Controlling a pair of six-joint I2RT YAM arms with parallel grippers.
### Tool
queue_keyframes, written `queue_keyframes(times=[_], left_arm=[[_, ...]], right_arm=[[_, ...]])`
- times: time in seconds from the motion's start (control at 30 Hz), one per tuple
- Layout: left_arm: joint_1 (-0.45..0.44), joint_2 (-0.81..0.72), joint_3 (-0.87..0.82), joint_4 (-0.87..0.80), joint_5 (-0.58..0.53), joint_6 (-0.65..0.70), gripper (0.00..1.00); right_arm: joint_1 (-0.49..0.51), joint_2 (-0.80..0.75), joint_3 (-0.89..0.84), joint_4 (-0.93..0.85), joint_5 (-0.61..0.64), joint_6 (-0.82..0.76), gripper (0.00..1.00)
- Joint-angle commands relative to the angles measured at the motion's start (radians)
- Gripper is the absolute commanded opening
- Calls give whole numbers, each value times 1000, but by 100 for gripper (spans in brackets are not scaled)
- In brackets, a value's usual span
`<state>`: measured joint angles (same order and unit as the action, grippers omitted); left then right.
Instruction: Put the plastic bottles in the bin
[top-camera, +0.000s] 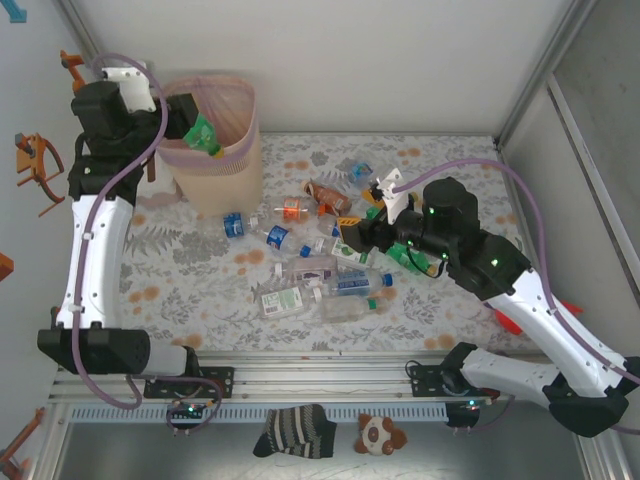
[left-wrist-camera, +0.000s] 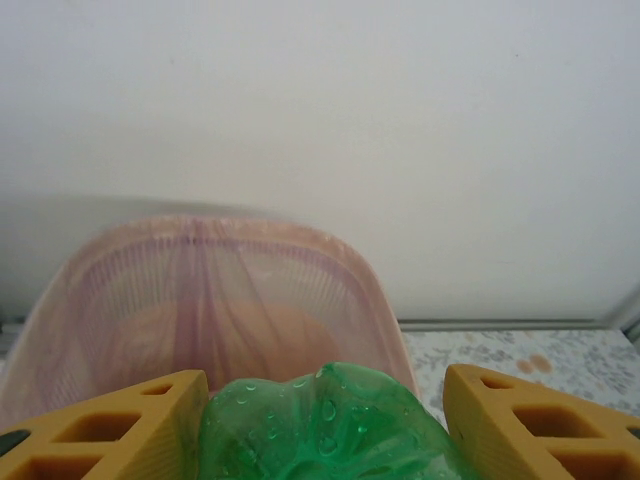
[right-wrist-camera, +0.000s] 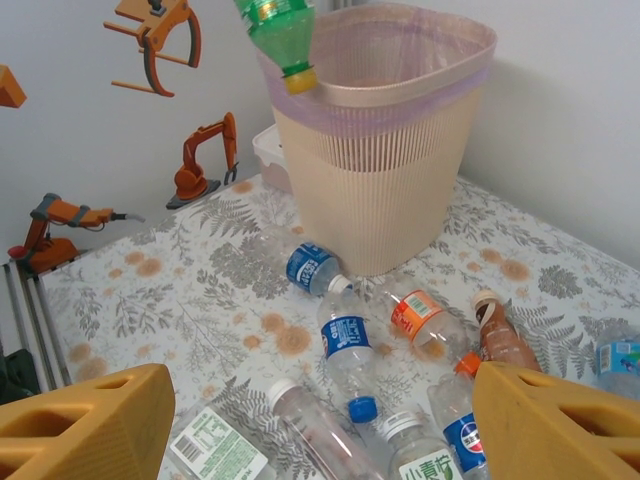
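My left gripper is holding the green bottle (right-wrist-camera: 284, 42) cap-down at the bin's rim with the way in open, so it should keep going over the bin's opening (top-camera: 228, 106), lower and let go inside.
My left gripper (top-camera: 192, 122) is shut on a crushed green bottle (top-camera: 204, 138) and holds it above the mouth of the beige bin (top-camera: 232, 185) with its pink bag. In the left wrist view the green bottle (left-wrist-camera: 320, 425) fills the gap between the yellow fingers (left-wrist-camera: 110, 430), with the bin's rim (left-wrist-camera: 200, 225) just beyond. The right wrist view shows the green bottle (right-wrist-camera: 278, 30) hanging cap-down over the bin (right-wrist-camera: 385, 180). My right gripper (top-camera: 356, 234) is open over the pile of bottles (top-camera: 320, 285). Below it lie blue-labelled bottles (right-wrist-camera: 346, 340) and an orange-labelled one (right-wrist-camera: 418, 313).
A small white box (right-wrist-camera: 266, 150) sits behind the bin against the left wall. A brown bottle (right-wrist-camera: 497, 338) lies to the right. A striped sock (top-camera: 293, 430) and a plush toy (top-camera: 380, 433) lie beyond the table's front rail. Walls close in the back and right.
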<state>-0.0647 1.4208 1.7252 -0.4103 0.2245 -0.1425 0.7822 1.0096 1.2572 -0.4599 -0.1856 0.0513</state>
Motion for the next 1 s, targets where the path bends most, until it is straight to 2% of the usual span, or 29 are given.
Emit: queue_keyframes(times=[0.0, 0.13, 0.43, 0.97], left_arm=[[5, 65, 91, 38, -20, 60, 41], [5, 141, 176, 43, -21, 66, 39], [-4, 285, 230, 116, -16, 74, 36], [-64, 546, 431, -153, -23, 175, 35]], right_arm=[[8, -8, 35, 6, 4, -5, 77], [8, -15, 30, 14, 6, 4, 77], [9, -22, 48, 3, 6, -5, 77], [9, -48, 23, 10, 11, 15, 77]])
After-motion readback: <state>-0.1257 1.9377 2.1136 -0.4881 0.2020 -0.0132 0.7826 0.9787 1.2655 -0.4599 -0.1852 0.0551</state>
